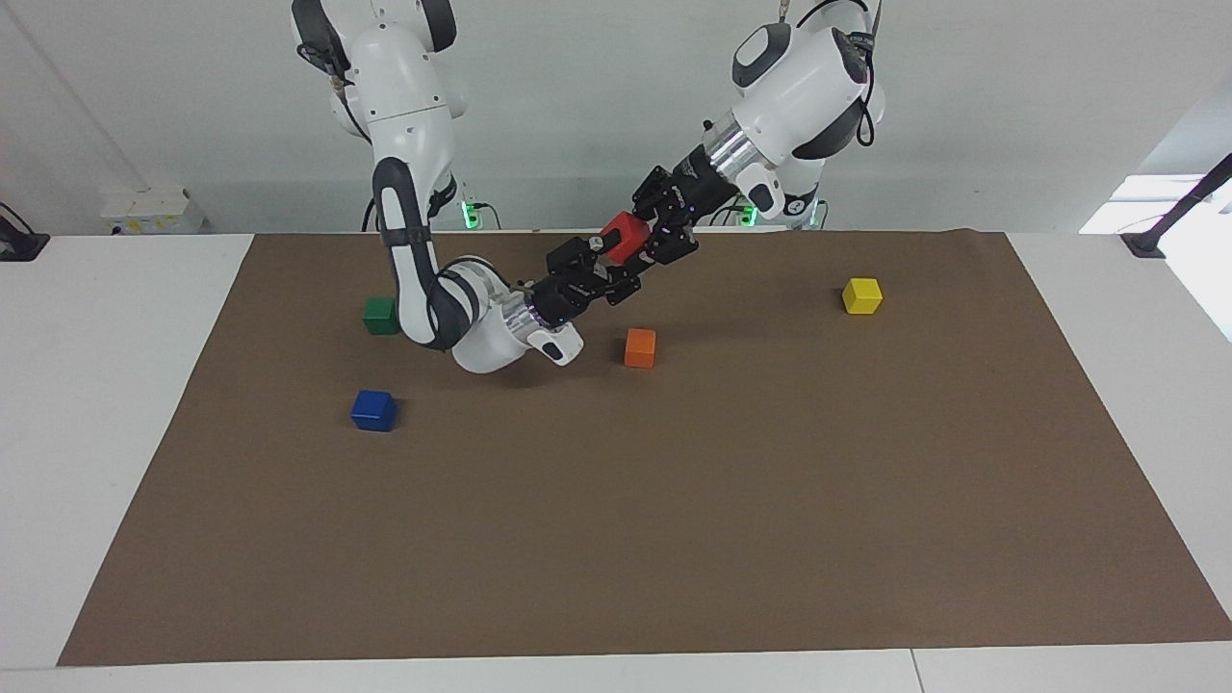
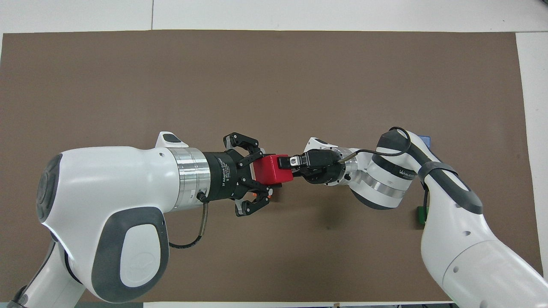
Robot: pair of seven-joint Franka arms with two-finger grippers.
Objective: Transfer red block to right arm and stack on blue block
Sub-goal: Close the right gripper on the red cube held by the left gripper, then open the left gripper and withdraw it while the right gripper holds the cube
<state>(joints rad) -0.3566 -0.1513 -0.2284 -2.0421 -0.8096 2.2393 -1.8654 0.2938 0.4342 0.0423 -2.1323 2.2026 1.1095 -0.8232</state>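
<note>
I should open my left gripper and back it off before my right gripper carries the red block to the blue block (image 1: 372,411), because both my grippers hold the red block (image 2: 273,169).
The red block (image 1: 624,236) hangs in the air between the two grippers, over the mat near the orange cube. It also shows in the overhead view (image 2: 269,170). My left gripper (image 1: 654,229) (image 2: 262,171) is shut on the block's end toward the left arm. My right gripper (image 1: 614,262) (image 2: 286,170) has a finger above and a finger below the block's other end and is closed on it. The blue block (image 1: 373,410) lies on the mat toward the right arm's end. Only its corner (image 2: 424,139) shows past the right arm in the overhead view.
A green cube (image 1: 381,315) lies nearer to the robots than the blue block, beside the right arm's elbow. An orange cube (image 1: 640,347) lies on the brown mat (image 1: 674,539) under the grippers. A yellow cube (image 1: 861,295) lies toward the left arm's end.
</note>
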